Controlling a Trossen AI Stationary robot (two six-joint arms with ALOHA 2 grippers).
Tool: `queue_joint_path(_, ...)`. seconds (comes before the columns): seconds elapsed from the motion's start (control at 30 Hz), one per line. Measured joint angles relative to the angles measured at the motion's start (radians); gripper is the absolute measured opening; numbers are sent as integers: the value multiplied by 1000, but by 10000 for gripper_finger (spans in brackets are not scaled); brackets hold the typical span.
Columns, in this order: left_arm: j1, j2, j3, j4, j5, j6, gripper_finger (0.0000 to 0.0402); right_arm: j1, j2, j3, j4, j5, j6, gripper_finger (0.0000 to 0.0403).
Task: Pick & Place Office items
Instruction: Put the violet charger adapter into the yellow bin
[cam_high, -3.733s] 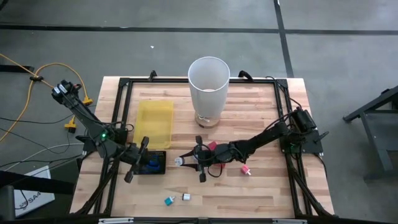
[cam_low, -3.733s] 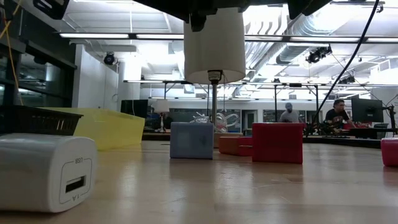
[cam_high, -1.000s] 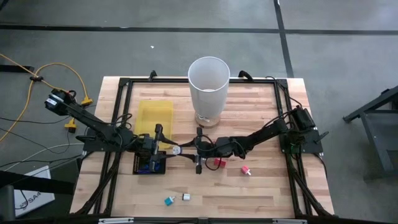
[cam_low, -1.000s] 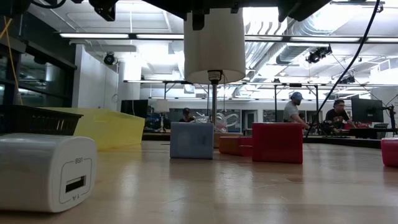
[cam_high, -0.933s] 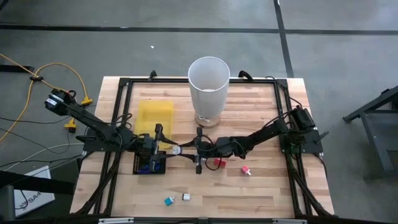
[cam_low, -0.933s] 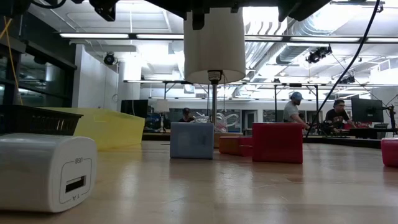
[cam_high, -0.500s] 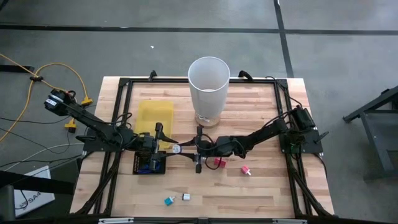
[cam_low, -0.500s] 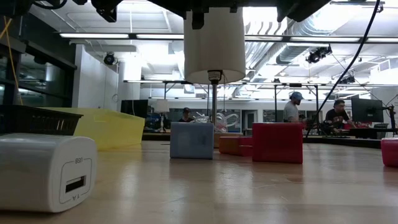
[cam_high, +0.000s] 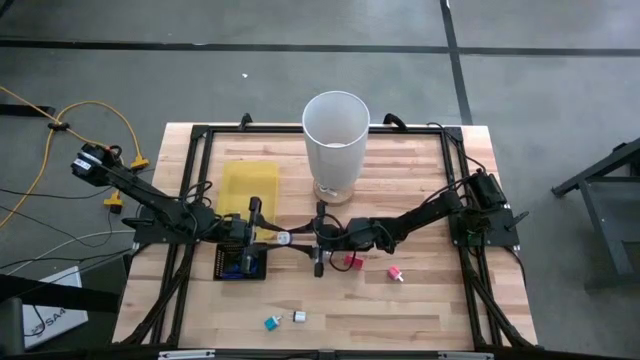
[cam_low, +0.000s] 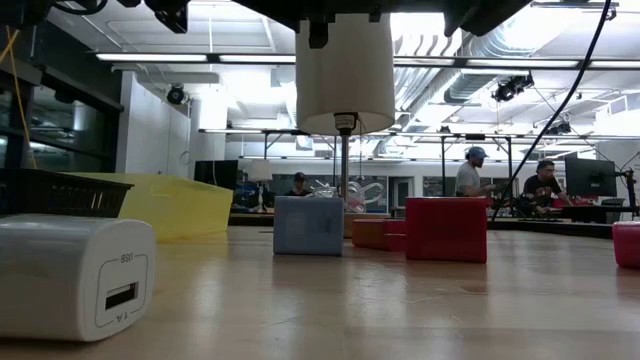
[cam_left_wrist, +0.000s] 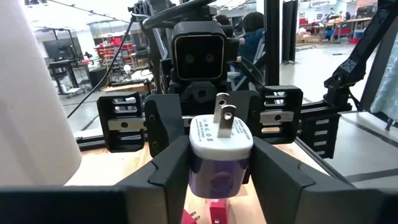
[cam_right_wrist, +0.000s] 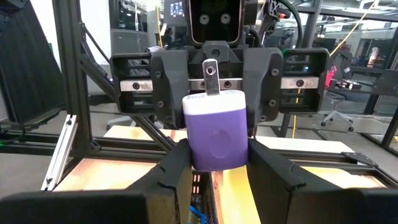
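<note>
Both my grippers are pinching the purple charger, so next my right gripper lets go before my left gripper carries the charger over to the yellow tray beside its arm.
A purple charger with a white pronged face hangs in mid-air over the table's middle, prongs up. My left gripper reaches it from the left and my right gripper from the right; both are shut on it, facing each other. The left wrist view shows the charger between the left fingers, the right wrist view shows the charger between the right ones. Loose items lie on the wood: a red cube, a pink piece, a teal piece and a white piece. My left gripper pinches the charger's purple body by two opposite sides between its two fingers. The fingers come level from the table's left. The charger stands upright, prongs up, lifted clear of the table. My right gripper pinches the same purple body by two opposite sides between its two fingers. The fingers come level from the table's right, opposite the left gripper. The charger's white end is on top.
A white-shaded lamp stands at the far middle. A yellow tray and a black mesh tray with blue pieces lie at the left. A black frame rims the table. In the low view a white USB charger lies close.
</note>
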Motion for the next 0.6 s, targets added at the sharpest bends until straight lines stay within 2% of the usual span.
queue_joint_path(0.13,0,0,0,0,-2,2,121,0,0,0,0,2,3,115)
queue_joint_path(0.6,0,0,0,0,-2,0,128,0,0,0,-1,-1,1,118)
